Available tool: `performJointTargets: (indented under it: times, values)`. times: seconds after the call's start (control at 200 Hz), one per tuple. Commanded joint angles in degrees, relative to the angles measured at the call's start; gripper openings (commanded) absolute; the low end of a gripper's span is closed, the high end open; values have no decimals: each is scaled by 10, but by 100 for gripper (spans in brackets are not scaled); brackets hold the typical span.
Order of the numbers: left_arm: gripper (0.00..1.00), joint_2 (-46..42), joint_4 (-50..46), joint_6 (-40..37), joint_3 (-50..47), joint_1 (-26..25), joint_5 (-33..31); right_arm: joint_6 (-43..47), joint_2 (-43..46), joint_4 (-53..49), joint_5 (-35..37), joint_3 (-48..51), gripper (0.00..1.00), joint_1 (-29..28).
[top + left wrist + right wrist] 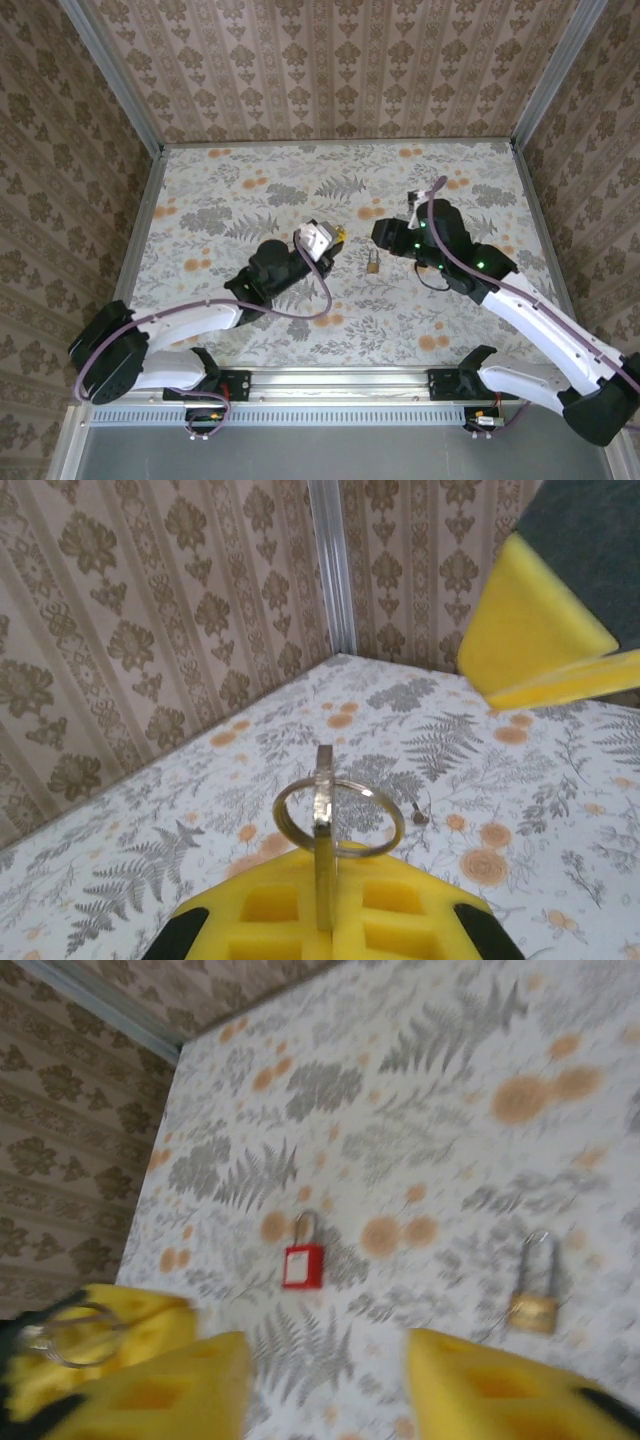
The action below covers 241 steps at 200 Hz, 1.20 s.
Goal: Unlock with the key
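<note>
The robot's left gripper has the key by its blade, so next the right gripper grabs the ring end and leaves the left gripper free for the red padlock.
My left gripper is shut on a thin silvery key, seen edge-on and standing up out of the yellow pads with a split ring through its free end. No red head shows on it. A small brass padlock lies flat on the floral table between the two grippers. In the right wrist view the brass padlock is at the right, and a small red padlock with a white label and a silvery shackle lies further off. My right gripper is open and holds nothing. It hovers near the left gripper.
Wallpapered walls with metal corner rails enclose the table on three sides. An aluminium rail carries both arm bases at the near edge. A yellow finger of the right gripper hangs close in front of the held key.
</note>
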<state>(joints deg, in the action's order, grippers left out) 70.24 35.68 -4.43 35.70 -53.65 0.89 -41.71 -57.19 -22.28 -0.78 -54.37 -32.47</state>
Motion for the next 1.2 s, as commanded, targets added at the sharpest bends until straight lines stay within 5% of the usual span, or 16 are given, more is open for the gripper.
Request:
performJointTargets:
  times: [0.0,0.105,0.165,0.265,0.46,0.835,1.2]
  values:
    - [0,-19,-185,27,61,27,109,100,29,128,-86,47,68,30]
    - [0,-13,-289,41,104,52,177,204,42,259,-184,121,72,37]
    - [0,-6,-324,47,118,67,218,212,36,250,-173,121,73,49]
    - [0,2,-356,61,132,83,265,222,1,315,-315,126,71,84]
    - [0,17,-364,79,148,94,330,222,-74,385,-432,101,63,74]
    - [0,43,-326,105,156,102,395,231,-117,387,-456,88,53,44]
    - [0,45,-314,111,152,106,405,227,-125,384,-460,85,24,38]
